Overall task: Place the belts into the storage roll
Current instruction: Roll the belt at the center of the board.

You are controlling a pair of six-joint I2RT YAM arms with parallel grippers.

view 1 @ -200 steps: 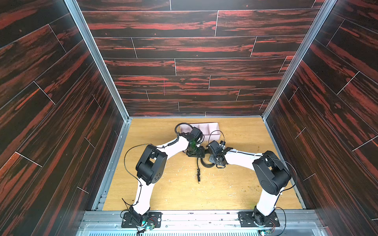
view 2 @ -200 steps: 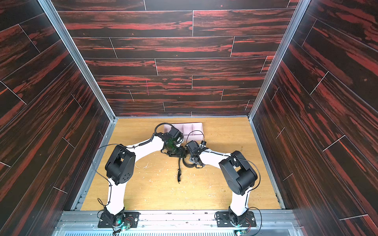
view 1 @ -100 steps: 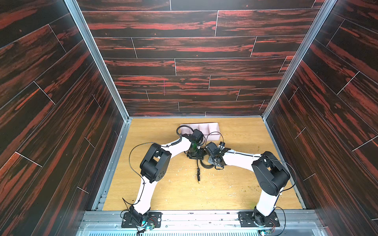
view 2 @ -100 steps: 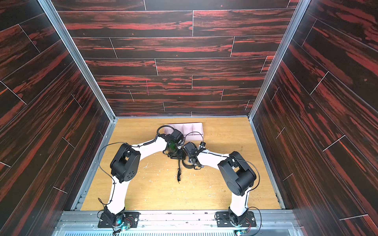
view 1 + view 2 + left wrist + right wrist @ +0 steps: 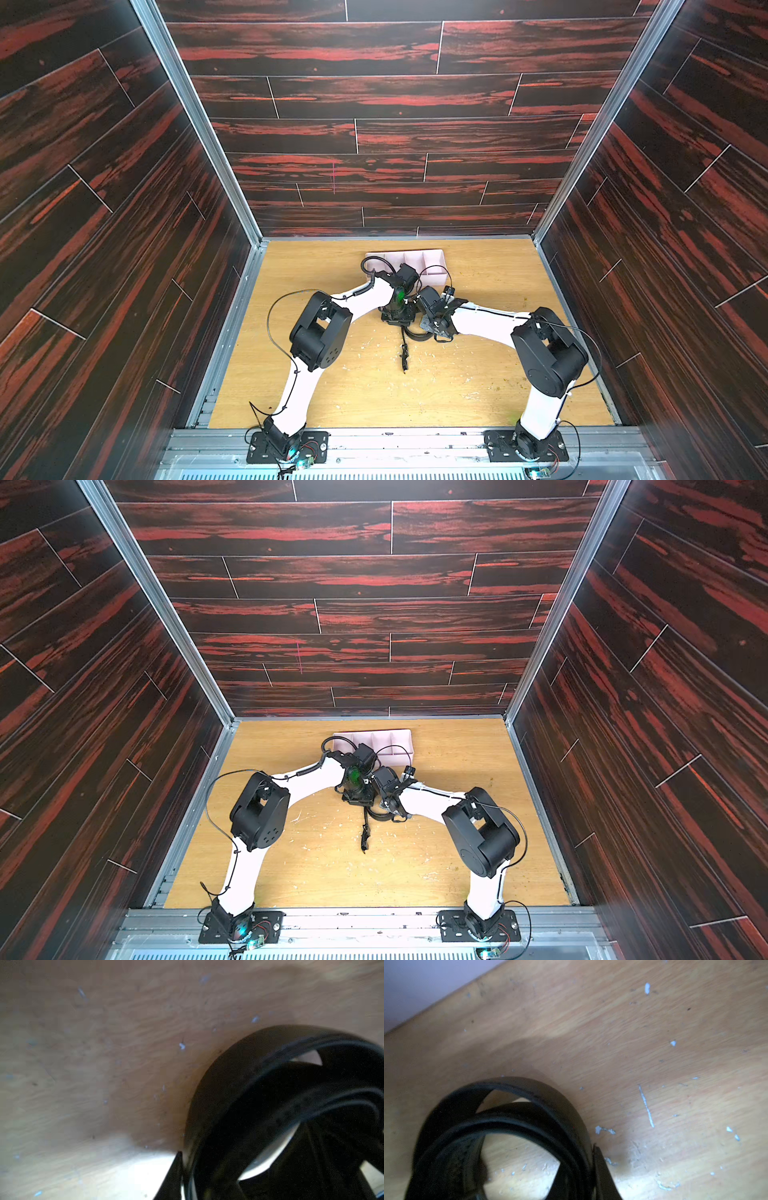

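Note:
I should hold the coil with my left gripper while my right gripper takes the buckle (image 5: 404, 363) and swings it around, because the belt's buckle end trails out from the coil (image 5: 404, 342).
The belt (image 5: 404, 354) is a black strap, partly coiled at mid-table, its buckle end trailing toward the front in both top views (image 5: 365, 835). My left gripper (image 5: 397, 321) and right gripper (image 5: 429, 329) meet over the coil, close side by side. In the left wrist view the coil's band (image 5: 239, 1076) lies pinched at the left gripper (image 5: 192, 1182), one finger (image 5: 172, 1178) pressed against its outer face. In the right wrist view the right gripper (image 5: 581, 1180) is shut on the stacked bands (image 5: 529, 1109). The storage tray (image 5: 434, 254), pale pink and divided, sits behind both grippers.
Dark wood-look walls close in the wooden table (image 5: 478, 374) on three sides. The left wrist's cable (image 5: 368, 262) loops over the tray's near left part. The tray's wall (image 5: 415, 985) shows as a pale blur in the right wrist view. White scuffs dot the tabletop.
The left gripper's jaws have closed in on the coil beside the right gripper, and the left arm's elbow has swung inward. The right gripper has kept its grip and barely moved.

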